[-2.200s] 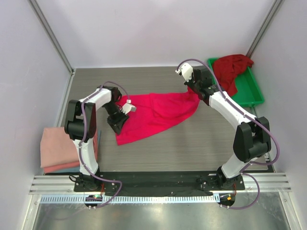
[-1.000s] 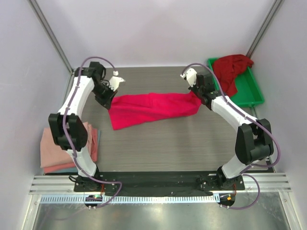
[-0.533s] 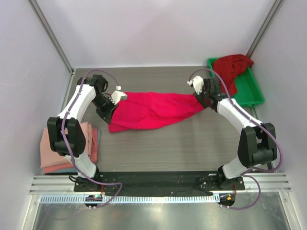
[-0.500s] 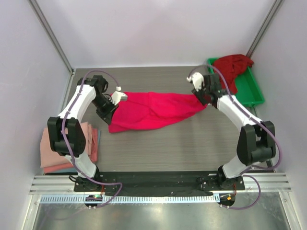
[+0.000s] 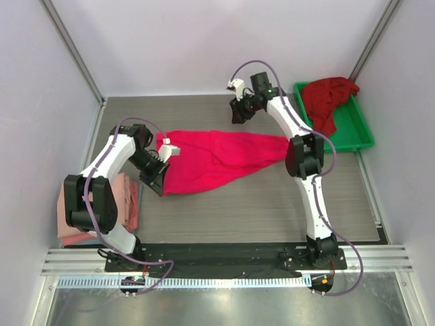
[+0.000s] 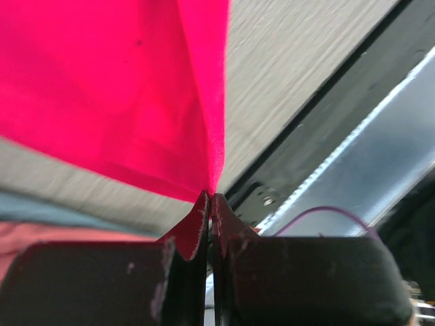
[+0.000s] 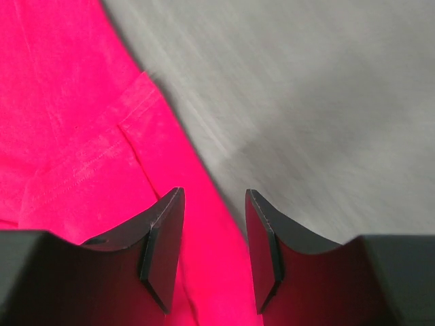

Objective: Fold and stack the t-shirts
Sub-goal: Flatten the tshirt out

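Note:
My two grippers will lift the pinkish-red t-shirt (image 5: 194, 168), and it should drop open into a much broader sheet, because overlapping folds (image 5: 215, 157) run across its narrow piece of cloth.
A bright pinkish-red t-shirt (image 5: 217, 159) lies spread sideways across the middle of the table. My left gripper (image 5: 155, 185) is shut on its left edge; in the left wrist view the cloth (image 6: 136, 88) hangs from the pinched fingertips of the left gripper (image 6: 210, 198). My right gripper (image 5: 238, 115) hovers open over the shirt's far edge. The right wrist view shows the shirt (image 7: 75, 136) below the right gripper (image 7: 214, 197), with nothing between its jaws. A darker crimson t-shirt (image 5: 327, 97) is heaped in the tray. Pale salmon folded t-shirts (image 5: 80, 214) are stacked at the left.
The green tray (image 5: 357, 132) stands at the back right corner. The folded stack sits at the table's left edge beside the left arm's base. Frame posts rise at both back corners. Bare grey tabletop (image 5: 272, 204) lies in front of the shirt.
My right gripper has let go of the shirt's right end and swung back and to the left. My left gripper has drawn the shirt's left edge toward the near side.

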Robot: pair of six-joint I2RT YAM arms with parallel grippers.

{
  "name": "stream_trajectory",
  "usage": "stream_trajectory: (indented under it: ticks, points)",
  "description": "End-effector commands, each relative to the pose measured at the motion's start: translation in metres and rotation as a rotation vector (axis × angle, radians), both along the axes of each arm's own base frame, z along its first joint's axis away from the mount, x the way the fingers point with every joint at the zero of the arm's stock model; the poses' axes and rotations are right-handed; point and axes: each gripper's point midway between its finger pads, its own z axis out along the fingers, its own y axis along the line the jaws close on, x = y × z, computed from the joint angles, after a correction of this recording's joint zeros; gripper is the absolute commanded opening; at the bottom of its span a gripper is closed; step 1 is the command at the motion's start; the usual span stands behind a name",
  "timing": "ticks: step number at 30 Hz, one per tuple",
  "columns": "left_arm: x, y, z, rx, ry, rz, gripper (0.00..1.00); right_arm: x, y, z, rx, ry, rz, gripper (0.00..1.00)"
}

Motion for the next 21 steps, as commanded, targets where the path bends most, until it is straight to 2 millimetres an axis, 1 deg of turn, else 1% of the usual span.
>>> stream_trajectory:
  ticks: [1,2,3,4,5,6,8,9,10,11,13,14,16,21]
  points:
    - [-0.004,-0.020,-0.002,-0.081,0.036,0.073,0.00,-0.008,0.029,0.013,0.089,0.045,0.044,0.47]
    - [-0.004,-0.020,-0.005,-0.081,0.050,0.073,0.00,-0.001,0.036,0.014,0.115,0.030,0.031,0.47]
    - [-0.004,-0.019,-0.009,-0.076,0.070,0.073,0.00,0.001,0.040,0.007,0.125,0.036,0.027,0.47]
    - [-0.005,-0.019,-0.010,-0.076,0.079,0.070,0.00,0.002,0.052,0.010,0.137,0.020,0.039,0.48]
    - [-0.006,-0.020,-0.011,-0.081,0.089,0.074,0.00,0.005,0.057,0.008,0.151,0.015,0.039,0.48]
    - [-0.007,-0.021,-0.012,-0.085,0.097,0.078,0.00,0.006,0.064,-0.002,0.156,0.027,0.040,0.48]
    - [-0.009,-0.023,-0.013,-0.092,0.107,0.091,0.00,0.010,0.079,-0.001,0.183,0.005,0.051,0.48]
    - [-0.011,-0.024,-0.013,-0.097,0.112,0.093,0.00,0.010,0.084,-0.011,0.191,0.027,0.041,0.48]
    - [-0.013,-0.023,-0.013,-0.095,0.114,0.092,0.00,0.009,0.091,-0.011,0.201,0.022,0.049,0.48]
    - [-0.016,-0.022,-0.015,-0.089,0.122,0.090,0.00,0.012,0.094,-0.011,0.211,0.013,0.051,0.48]
    - [-0.016,-0.021,-0.014,-0.082,0.122,0.087,0.00,0.010,0.102,-0.021,0.219,0.027,0.056,0.48]
    - [-0.016,-0.020,-0.014,-0.080,0.122,0.087,0.00,0.010,0.107,-0.022,0.227,0.022,0.062,0.49]
    - [-0.016,-0.020,-0.015,-0.077,0.123,0.086,0.00,0.010,0.108,-0.030,0.228,0.029,0.060,0.50]
    - [-0.014,-0.021,-0.017,-0.078,0.135,0.090,0.01,0.011,0.109,-0.041,0.221,0.033,0.054,0.50]
